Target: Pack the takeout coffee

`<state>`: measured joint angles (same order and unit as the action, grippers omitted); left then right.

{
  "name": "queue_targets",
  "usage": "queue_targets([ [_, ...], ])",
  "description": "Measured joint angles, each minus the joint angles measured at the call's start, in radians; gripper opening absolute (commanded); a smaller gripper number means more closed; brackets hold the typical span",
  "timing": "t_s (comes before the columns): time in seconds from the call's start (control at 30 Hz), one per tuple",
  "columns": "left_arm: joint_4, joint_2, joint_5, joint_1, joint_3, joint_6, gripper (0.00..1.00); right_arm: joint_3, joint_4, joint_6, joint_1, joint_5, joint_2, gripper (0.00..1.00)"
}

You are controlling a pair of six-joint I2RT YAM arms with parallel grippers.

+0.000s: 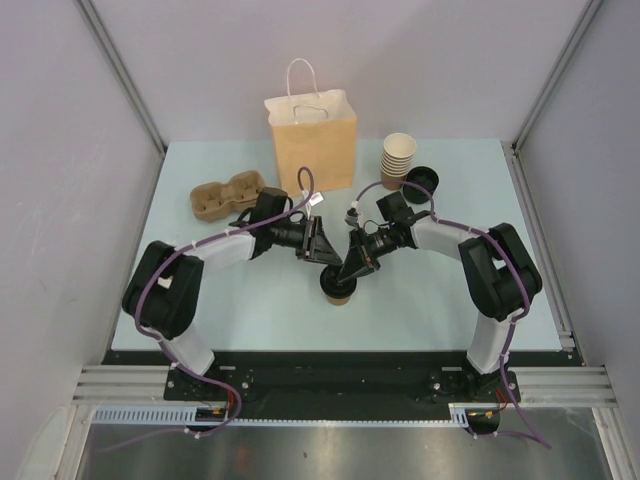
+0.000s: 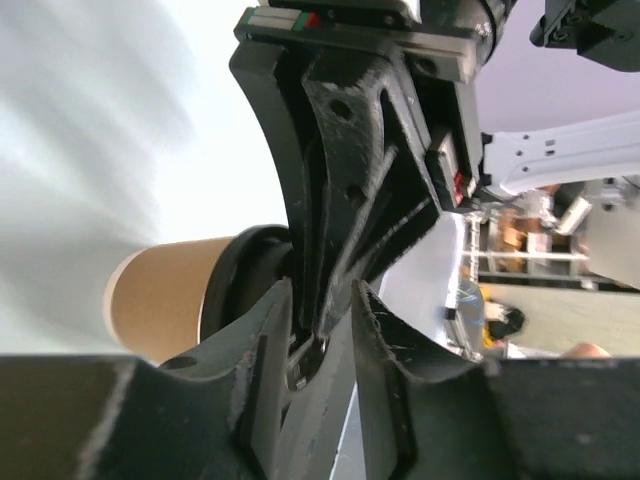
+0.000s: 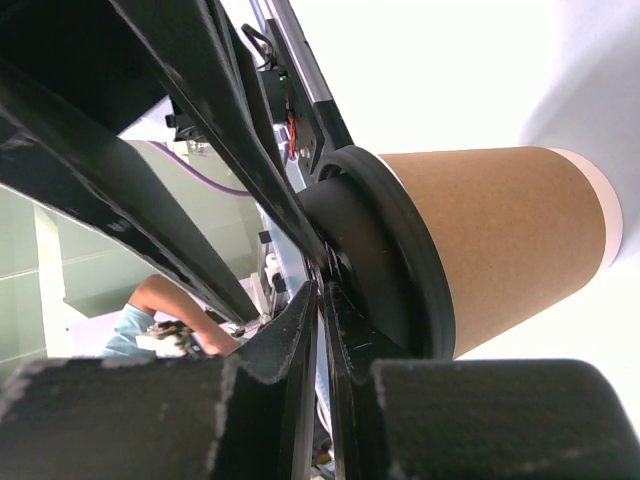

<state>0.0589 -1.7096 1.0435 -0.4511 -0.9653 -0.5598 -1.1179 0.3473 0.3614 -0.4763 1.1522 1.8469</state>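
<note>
The lid's top (image 1: 337, 284) needs to be pressed from above. My left gripper slants low across the lid's rim (image 3: 343, 160) with its fingers apart, so I should first raise it and close the fingers.
The takeout coffee (image 1: 340, 292), a brown paper cup under a black lid (image 1: 334, 281), stands on the table between the two arms. Both grippers meet over its lid. My left gripper (image 1: 328, 264) comes in from the left, its fingers a little apart with nothing clamped between them (image 2: 322, 295); one finger (image 2: 265, 340) lies across the lid (image 2: 232, 285) of the cup (image 2: 150, 300). My right gripper (image 1: 349, 274) comes from the right, shut to a thin slit (image 3: 322, 292), its tips against the lid's top (image 3: 395, 250) of the cup (image 3: 510, 235).
A brown paper bag (image 1: 313, 140) with white handles stands upright at the back centre. To its right are a stack of lidless cups (image 1: 397, 158) and a loose black lid (image 1: 421, 183). A cardboard cup carrier (image 1: 225, 197) lies at the back left.
</note>
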Motion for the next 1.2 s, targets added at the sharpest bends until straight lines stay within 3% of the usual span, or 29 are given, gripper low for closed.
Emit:
queue_targets([
  [0.17,-0.187,0.105,-0.096,0.012,-0.061,0.114,0.50,-0.001,0.001,-0.001,0.000,0.000,0.000,0.12],
  [0.27,-0.299,0.182,-0.187,0.013,-0.123,0.199,0.51,-0.001,0.001,-0.001,0.000,0.000,0.000,0.12],
  [0.47,-0.476,0.229,-0.335,-0.013,-0.156,0.332,0.45,-0.001,0.002,-0.004,0.000,0.000,0.000,0.12],
  [0.6,-0.560,0.222,-0.432,-0.087,-0.155,0.391,0.42,-0.001,0.002,-0.005,0.000,-0.001,0.000,0.12],
  [0.97,-0.619,0.197,-0.629,-0.181,-0.182,0.450,0.35,-0.001,0.003,-0.005,0.000,-0.001,0.000,0.12],
  [1.2,-0.622,0.178,-0.678,-0.214,-0.197,0.459,0.28,-0.001,0.002,-0.005,0.000,-0.001,0.001,0.12],
])
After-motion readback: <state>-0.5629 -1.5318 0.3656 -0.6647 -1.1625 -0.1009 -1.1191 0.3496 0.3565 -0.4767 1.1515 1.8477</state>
